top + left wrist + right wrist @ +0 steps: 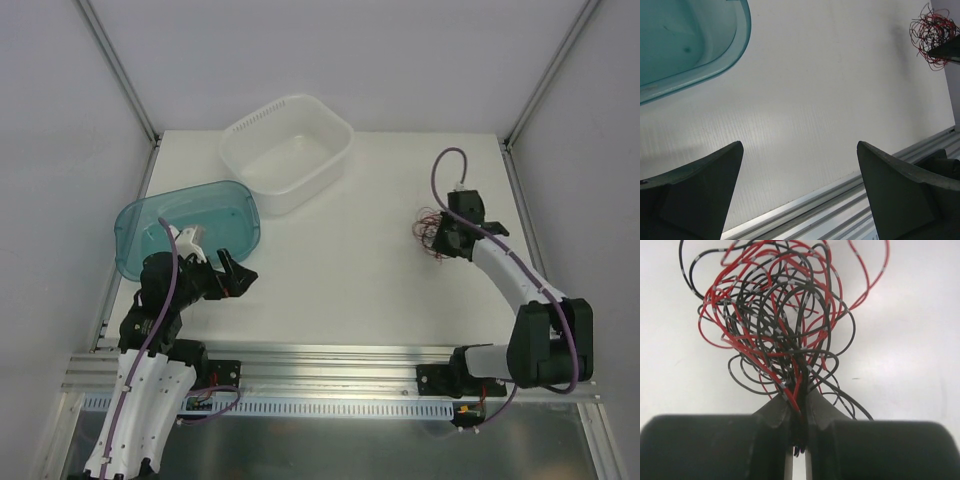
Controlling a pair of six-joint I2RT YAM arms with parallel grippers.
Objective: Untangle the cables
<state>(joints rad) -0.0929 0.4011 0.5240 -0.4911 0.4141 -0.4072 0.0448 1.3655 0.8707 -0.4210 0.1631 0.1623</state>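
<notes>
The tangled cables (427, 231) are a long way from my left gripper. Next, my right gripper sets them down midway (345, 292) so that my left gripper can pull out a strand of cable.
The cables (780, 325) are a tangled clump of thin red and black curly wires at the right of the table (428, 232). My right gripper (799, 400) is shut on the near end of the clump, several strands pinched between its jaws. In the top view the right gripper (440, 240) sits right at the clump. The clump also shows far off in the left wrist view (932, 35). My left gripper (800, 165) is open and empty, well up over the table's near left part; in the top view it (235, 275) sits at the teal bin's near right corner.
A teal plastic bin (185, 225) stands at the left. A white plastic tub (288, 150) stands at the back centre. An aluminium rail (330, 365) runs along the near edge. White walls enclose the table on three sides.
</notes>
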